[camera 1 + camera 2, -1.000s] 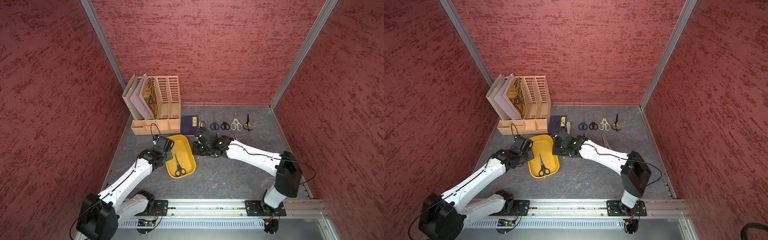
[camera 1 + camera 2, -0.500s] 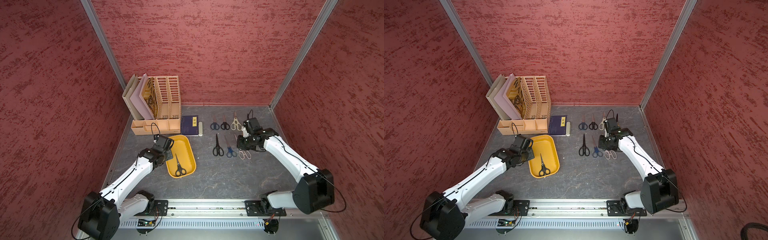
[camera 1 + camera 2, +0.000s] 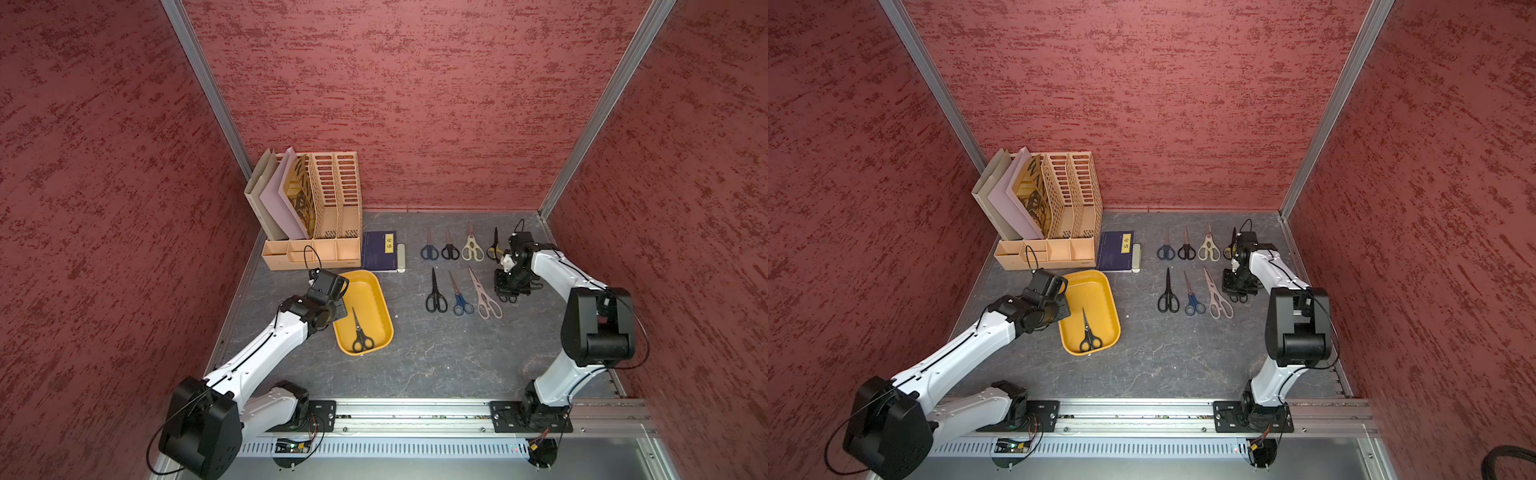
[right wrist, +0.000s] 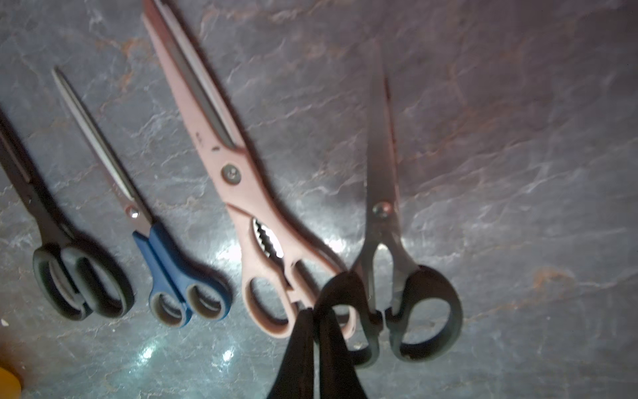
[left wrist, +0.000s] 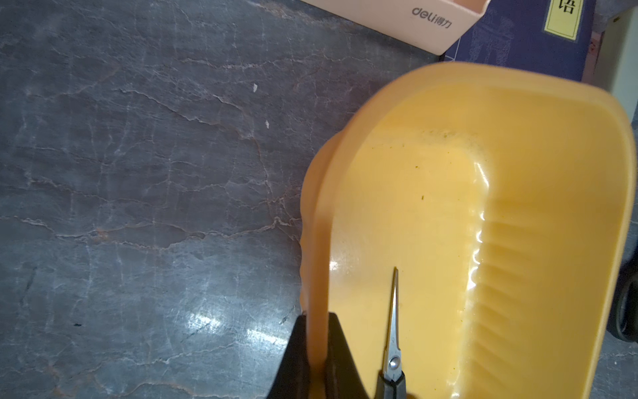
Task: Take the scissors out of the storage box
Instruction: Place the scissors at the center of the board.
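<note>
My right gripper is lowering the black-handled scissors, and their blades (image 4: 383,149) point outward, over open space (image 4: 475,233) beside the pale pink scissors. It should go on lowering the black-handled scissors until they lie flat before it lets go.
The mustard-yellow storage box (image 3: 371,291) (image 3: 1096,291) lies left of centre, holding one pair of black-handled scissors (image 3: 360,332) (image 3: 1089,332) (image 5: 393,328). My left gripper (image 3: 338,311) (image 5: 317,316) is shut on the box's left rim (image 5: 316,241). Several other pairs lie in two rows on the table to the right, among them pale pink scissors (image 3: 485,297) (image 4: 241,193). Just right of the pink pair, my right gripper (image 3: 507,291) (image 3: 1235,291) (image 4: 316,311) is shut on one handle loop of black-handled scissors (image 4: 381,193), low over the table.
A beige slotted file organizer (image 3: 328,199) with folders stands at the back left. A dark blue book (image 3: 378,251) and a pale bar (image 3: 401,257) lie beside it. Red walls close in both sides; a metal rail (image 3: 415,411) runs along the front.
My right arm has swung from beside the box to the right end of the front row, carrying the black-handled scissors. The left gripper has kept its hold on the box rim.
</note>
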### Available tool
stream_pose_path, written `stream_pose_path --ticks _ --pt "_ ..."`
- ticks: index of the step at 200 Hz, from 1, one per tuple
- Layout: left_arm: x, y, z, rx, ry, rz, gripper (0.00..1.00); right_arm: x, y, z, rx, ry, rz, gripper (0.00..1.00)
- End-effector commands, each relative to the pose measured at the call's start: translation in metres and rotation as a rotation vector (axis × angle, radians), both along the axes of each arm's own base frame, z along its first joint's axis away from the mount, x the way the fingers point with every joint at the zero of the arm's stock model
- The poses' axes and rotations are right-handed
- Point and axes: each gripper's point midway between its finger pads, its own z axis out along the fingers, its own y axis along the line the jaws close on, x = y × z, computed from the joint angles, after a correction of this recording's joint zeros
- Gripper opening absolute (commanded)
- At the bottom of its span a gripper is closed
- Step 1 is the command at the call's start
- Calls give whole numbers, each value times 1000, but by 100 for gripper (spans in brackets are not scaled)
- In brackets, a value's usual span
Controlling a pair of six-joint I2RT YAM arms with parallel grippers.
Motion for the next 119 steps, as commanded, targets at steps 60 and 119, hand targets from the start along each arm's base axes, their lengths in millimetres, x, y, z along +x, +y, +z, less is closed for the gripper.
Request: stream_pose_path --ticks 60,119 --pt "1 3 9 -24 -42 37 0 14 -23 -34 -30 73 56 0" --pt "-1 7 5 -12 -45 48 0 14 -24 -38 -29 66 23 17"
